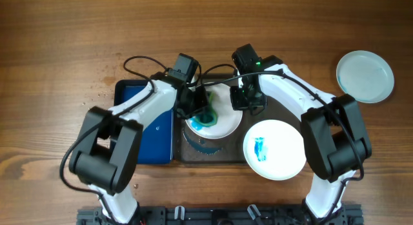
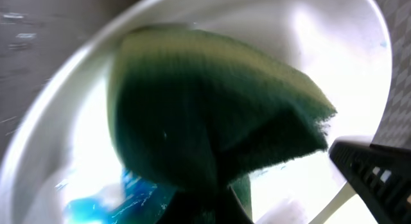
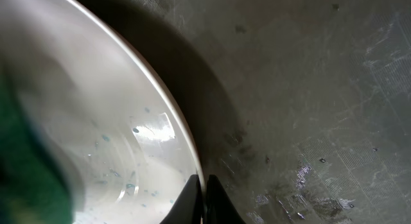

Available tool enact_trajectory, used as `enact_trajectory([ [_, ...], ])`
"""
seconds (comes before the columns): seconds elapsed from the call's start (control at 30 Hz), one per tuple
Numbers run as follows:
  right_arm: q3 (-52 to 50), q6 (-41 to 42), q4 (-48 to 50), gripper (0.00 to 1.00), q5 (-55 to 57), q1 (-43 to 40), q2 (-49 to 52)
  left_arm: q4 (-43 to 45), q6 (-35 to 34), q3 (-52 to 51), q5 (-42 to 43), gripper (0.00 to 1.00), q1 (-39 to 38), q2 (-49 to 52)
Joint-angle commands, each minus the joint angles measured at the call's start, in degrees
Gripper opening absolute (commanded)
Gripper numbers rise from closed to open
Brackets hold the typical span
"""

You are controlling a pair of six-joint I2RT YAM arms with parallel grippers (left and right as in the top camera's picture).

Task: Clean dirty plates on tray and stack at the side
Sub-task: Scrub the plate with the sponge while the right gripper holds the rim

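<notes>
Wet blue paint (image 1: 197, 124) is near the plate's rim, next to the green sponge. My left gripper should wipe back through the paint and across the plate's white side (image 1: 226, 120).
On the dark tray (image 1: 293, 112) a white plate (image 1: 222, 125) carries a blue-green smear. My left gripper (image 1: 201, 110) is shut on a green sponge (image 2: 212, 108), which is pressed onto this plate (image 2: 308, 31) beside wet blue paint (image 2: 96, 205). My right gripper (image 3: 204, 189) is shut on the plate's right rim (image 3: 160, 102), one finger on each side. A second plate (image 1: 274, 149) with a blue smear lies at the tray's front right. A third plate (image 1: 364, 77) lies on the table at the far right and shows no smear.
A smaller bright blue tray (image 1: 145, 122) lies left of the dark tray, under my left arm. The scratched tray floor (image 3: 308, 89) shows beside the held rim. Bare wooden table (image 1: 64, 44) surrounds everything.
</notes>
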Motion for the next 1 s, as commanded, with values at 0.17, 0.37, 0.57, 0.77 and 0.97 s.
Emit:
enact_trajectory([
  [0.17, -0.7, 1.3, -1.0, 0.04, 1.6, -0.1, -0.7, -9.6, -1.7, -0.1, -14.4, 0.04, 0.1, 5.2],
  [0.37, -0.7, 1.3, -0.8, 0.04, 1.6, -0.1, -0.7, -20.0, -6.5, -0.1, -32.7, 0.04, 1.4, 5.2],
  [0.57, -0.7, 1.3, -1.1, 0.04, 1.6, -0.1, -0.7, -17.6, -1.9, -0.1, -22.3, 0.04, 0.5, 5.2],
  [0.77, -0.7, 1.3, -1.2, 0.04, 1.6, -0.1, -0.7, -6.3, 4.6, -0.1, 7.0, 0.04, -3.2, 5.2],
  [0.97, -0.7, 1.2, -1.2, 0.05, 1.6, -0.1, -0.7, 3.2, -0.2, -0.1, 16.9, 0.04, -7.7, 5.2],
])
